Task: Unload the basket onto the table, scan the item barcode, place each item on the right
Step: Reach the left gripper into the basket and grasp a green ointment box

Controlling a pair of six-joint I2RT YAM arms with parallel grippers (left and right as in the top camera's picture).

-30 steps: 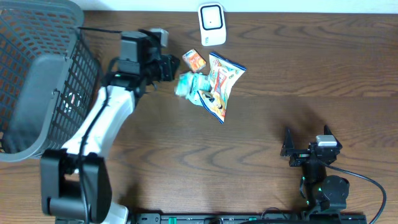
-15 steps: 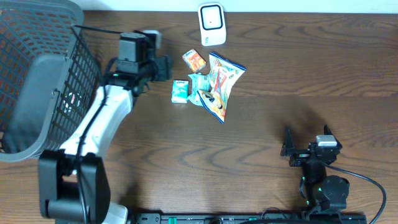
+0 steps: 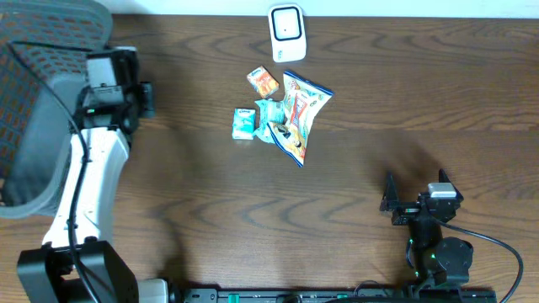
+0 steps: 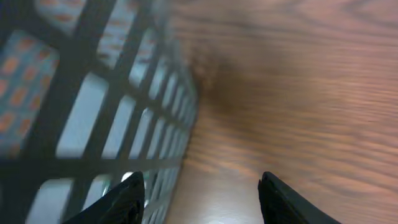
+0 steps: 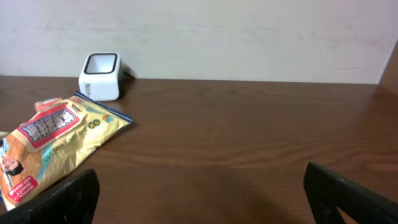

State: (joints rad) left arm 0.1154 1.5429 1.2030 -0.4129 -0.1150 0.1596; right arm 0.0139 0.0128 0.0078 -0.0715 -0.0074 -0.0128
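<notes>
The basket's mesh side (image 4: 146, 118) is between my left gripper and the item, so next I lift my left gripper over the basket's rim and reach down into the basket (image 3: 52, 122).
A small teal box (image 3: 244, 123) lies on the table at the left of a pile holding a yellow snack bag (image 3: 297, 112), a teal packet (image 3: 271, 118) and a small orange box (image 3: 263, 81). The white scanner (image 3: 287, 33) stands behind them at the table's back edge. My left gripper (image 3: 148, 98) hangs beside the basket, well left of the pile, with nothing between its fingers (image 4: 127, 200). Near the front right, my right gripper (image 3: 414, 192) stands wide open and empty. Its wrist view shows the scanner (image 5: 101, 76) and the snack bag (image 5: 56, 140) far ahead to the left.
A large dark mesh basket (image 3: 38, 109) fills the left end of the table, its wall (image 4: 93, 106) right next to my left fingers. Bare wooden tabletop (image 3: 379, 101) stretches between the pile and my right arm.
My left gripper lost its hold on the small teal box, which now lies left of the pile. The left arm then swung left to the basket. The right arm stayed still.
</notes>
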